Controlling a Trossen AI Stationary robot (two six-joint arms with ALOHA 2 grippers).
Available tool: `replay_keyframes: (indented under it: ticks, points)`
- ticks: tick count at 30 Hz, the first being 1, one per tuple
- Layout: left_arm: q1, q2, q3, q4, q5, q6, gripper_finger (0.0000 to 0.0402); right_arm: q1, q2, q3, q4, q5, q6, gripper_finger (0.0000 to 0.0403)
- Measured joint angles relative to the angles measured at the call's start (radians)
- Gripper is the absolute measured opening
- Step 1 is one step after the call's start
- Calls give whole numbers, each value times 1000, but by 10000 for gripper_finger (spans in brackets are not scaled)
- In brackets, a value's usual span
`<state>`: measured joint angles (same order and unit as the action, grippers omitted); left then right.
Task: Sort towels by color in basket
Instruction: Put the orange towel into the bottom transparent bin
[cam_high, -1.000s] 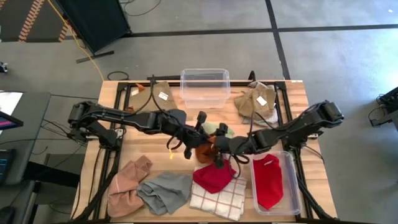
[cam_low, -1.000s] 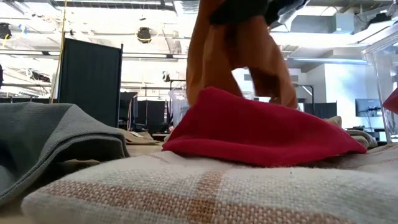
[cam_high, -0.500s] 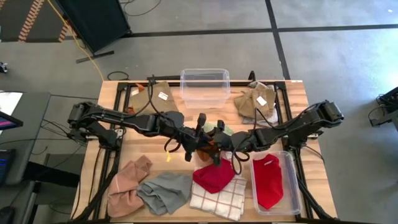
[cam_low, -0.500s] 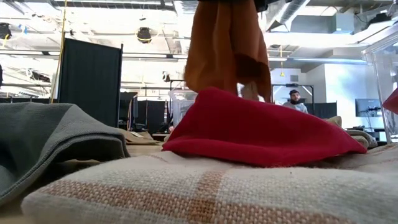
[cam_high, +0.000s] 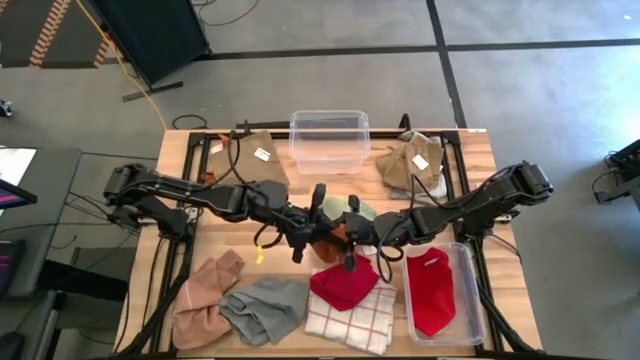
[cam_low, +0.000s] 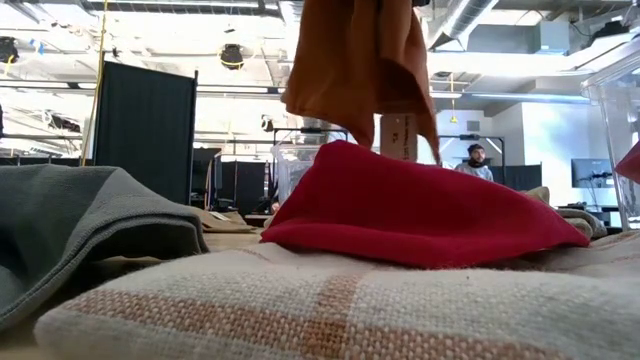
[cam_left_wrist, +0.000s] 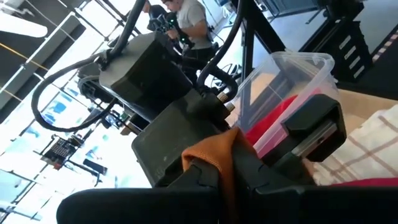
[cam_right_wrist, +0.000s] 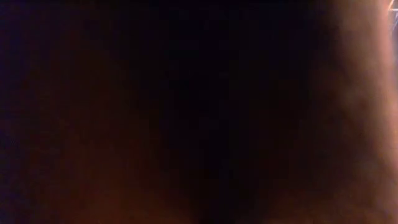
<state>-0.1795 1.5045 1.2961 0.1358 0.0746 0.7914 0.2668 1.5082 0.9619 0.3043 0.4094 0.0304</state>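
Observation:
I should pass the orange towel (cam_low: 352, 68) from my left gripper to my right gripper, because the clear bin with a red towel (cam_high: 437, 296) is on my right gripper's side.
A rust-orange towel (cam_high: 329, 241) hangs bunched over the table's middle between my two grippers; in the low view the orange towel (cam_low: 350, 60) dangles above a red towel (cam_low: 400, 205). My left gripper (cam_high: 316, 232) comes from the left and is shut on it. My right gripper (cam_high: 352, 236) comes from the right and stands right against the cloth, which fills its wrist view. The red towel (cam_high: 343, 284) lies on a white checked towel (cam_high: 345, 318). My left gripper pinches a bunched upper fold of the orange towel (cam_left_wrist: 214, 155) between its two fingers, reaching in level from the table's left. The towel hangs slack below the fingers, above the red towel; whether its lowest tip (cam_low: 432, 145) touches anything I cannot tell.
A clear bin (cam_high: 440, 330) at the near right holds a red towel (cam_high: 430, 292); another clear bin (cam_high: 330, 122) stands at the far edge. Tan towels (cam_high: 252, 152) (cam_high: 410, 165) lie at the back, a light green one (cam_high: 352, 208) mid-table, and pink (cam_high: 205, 295) and grey (cam_high: 265, 308) ones near left.
My left gripper has risen a little and drawn toward the table's left, still shut on the orange towel. The towel has been lifted: its lower ends, which reached down behind the red towel, now hang higher and more bunched.

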Motion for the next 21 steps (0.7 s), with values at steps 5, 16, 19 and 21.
replay_keyframes:
  ticks: [5, 16, 19, 21]
  points:
    - [-27, -12, 2, -43, 17, 0, 4, 0, 0, -4, -9, 8, -33, 43]
    - [-100, -11, 5, -203, -114, -37, 101, 31, -76, 64, -232, 81, -62, 22]
    - [-117, -11, 5, -230, -155, -69, 146, 57, -117, 102, -328, 107, -64, 22]
    - [-121, -11, 5, -251, -167, -97, 172, 80, -143, 134, -427, 126, -52, 22]
